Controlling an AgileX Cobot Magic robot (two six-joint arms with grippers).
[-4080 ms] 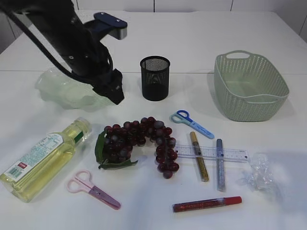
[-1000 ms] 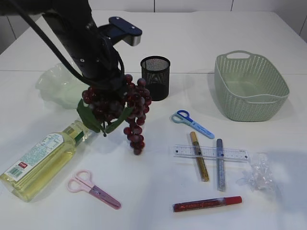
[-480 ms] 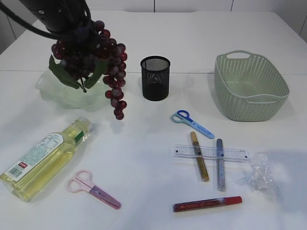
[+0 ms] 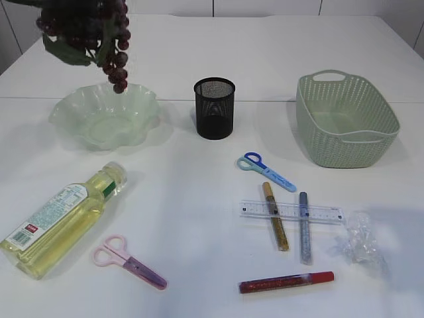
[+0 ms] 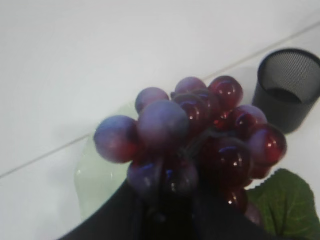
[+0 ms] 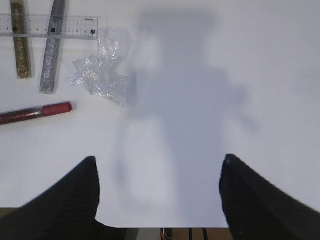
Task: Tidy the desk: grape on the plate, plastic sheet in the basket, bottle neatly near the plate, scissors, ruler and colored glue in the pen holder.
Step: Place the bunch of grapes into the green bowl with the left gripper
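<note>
The grape (image 4: 118, 66) is hanging above the open, empty plate (image 4: 110, 126). I should now lower the grape with my left gripper until it rests inside the plate's rim, and then let go.
The bunch of dark red grape (image 4: 89, 30) with its green leaf hangs in the air at the top left, above the pale green wavy plate (image 4: 99, 122). My left gripper (image 5: 165, 212) is shut on the grape (image 5: 200, 135) from above; the plate (image 5: 97, 175) shows beneath it. The bottle (image 4: 59, 218) lies on its side at the front left. Pink scissors (image 4: 126, 262), blue scissors (image 4: 265, 171), the ruler (image 4: 291, 211) and three glue sticks (image 4: 285, 282) lie on the table. The crumpled plastic sheet (image 4: 358, 245) is at the front right. My right gripper (image 6: 159, 165) stands open over bare table.
The black mesh pen holder (image 4: 214, 108) stands at mid-back, right of the plate. The green basket (image 4: 344, 119) sits at the back right. In the right wrist view the plastic sheet (image 6: 105, 70), ruler (image 6: 50, 26) and red glue (image 6: 35, 112) lie ahead to the left.
The grape bunch has risen and moved left, from beside the pen holder to high above the plate. The left arm has mostly left the top of the exterior view.
</note>
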